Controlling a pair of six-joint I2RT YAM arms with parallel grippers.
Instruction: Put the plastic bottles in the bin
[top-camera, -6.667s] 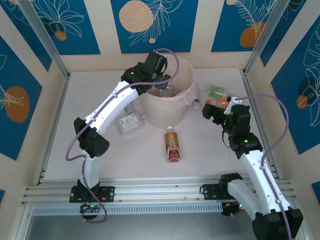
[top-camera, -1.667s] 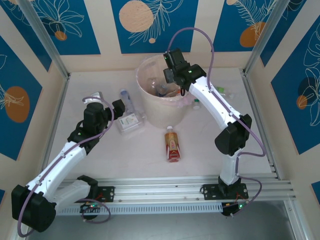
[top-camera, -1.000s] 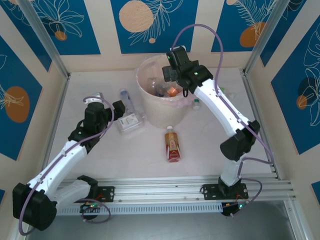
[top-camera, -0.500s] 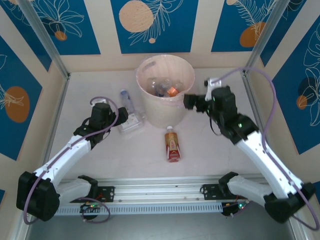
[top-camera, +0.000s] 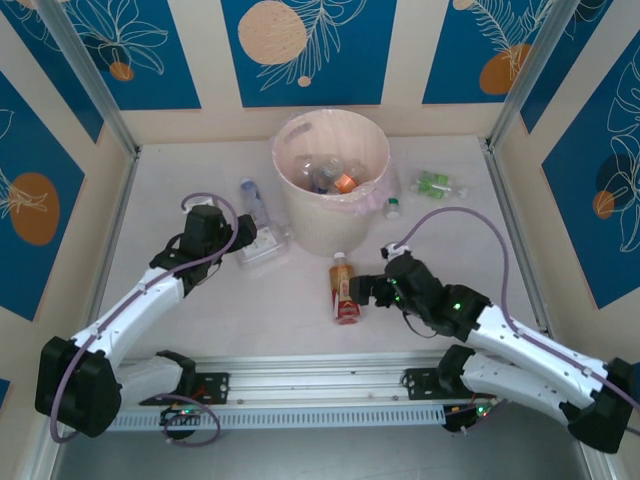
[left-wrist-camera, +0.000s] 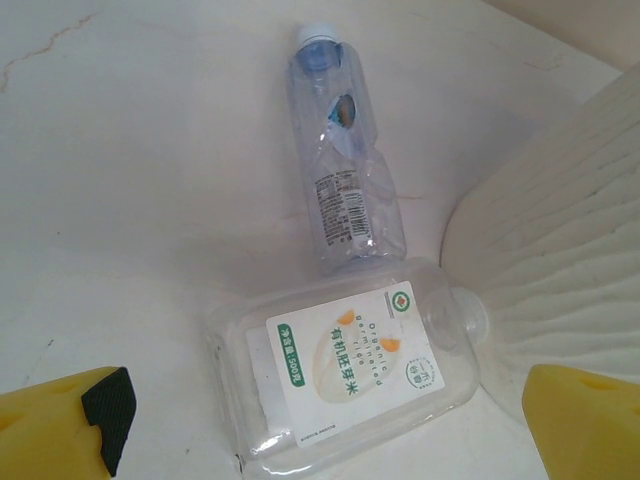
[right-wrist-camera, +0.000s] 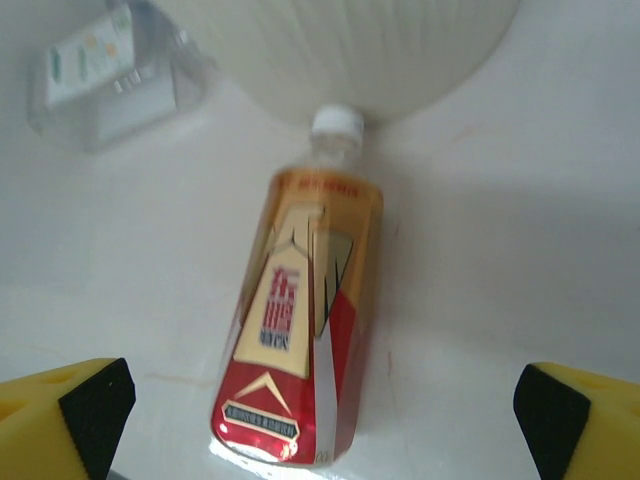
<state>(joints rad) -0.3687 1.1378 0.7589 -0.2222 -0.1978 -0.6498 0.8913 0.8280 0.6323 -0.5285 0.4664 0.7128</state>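
The red-labelled bottle's narrow width (right-wrist-camera: 297, 318) has my right gripper's fingers spread across it. My right gripper should go on moving down toward the bottle's upper body (top-camera: 341, 272) and close there.
The cream bin (top-camera: 318, 228) stands at the back middle with several plastic bottles (top-camera: 330, 175) inside. A red-labelled bottle (top-camera: 345, 290) lies in front of it, white cap toward the bin. My right gripper (top-camera: 366, 291) is open just right of it; in the right wrist view the bottle (right-wrist-camera: 300, 330) lies between the spread fingers of the gripper (right-wrist-camera: 320, 410), untouched. Left of the bin lie a flat clear bottle with a white label (top-camera: 262, 245) and a slim clear bottle (top-camera: 250, 198). My left gripper (top-camera: 243, 233) hangs open over the flat bottle (left-wrist-camera: 350, 365), with the slim one (left-wrist-camera: 345, 190) beyond.
A clear bottle with a green label (top-camera: 437, 183) and a small green-capped bottle (top-camera: 393, 207) lie right of the bin. The bin wall (left-wrist-camera: 560, 260) stands close on the right of the left gripper. Metal rails edge the table on both sides and along the front.
My right arm has swung from over the bin down to the red-labelled bottle, leaving an orange-capped bottle in the bin. The left gripper has crept closer to the flat bottle.
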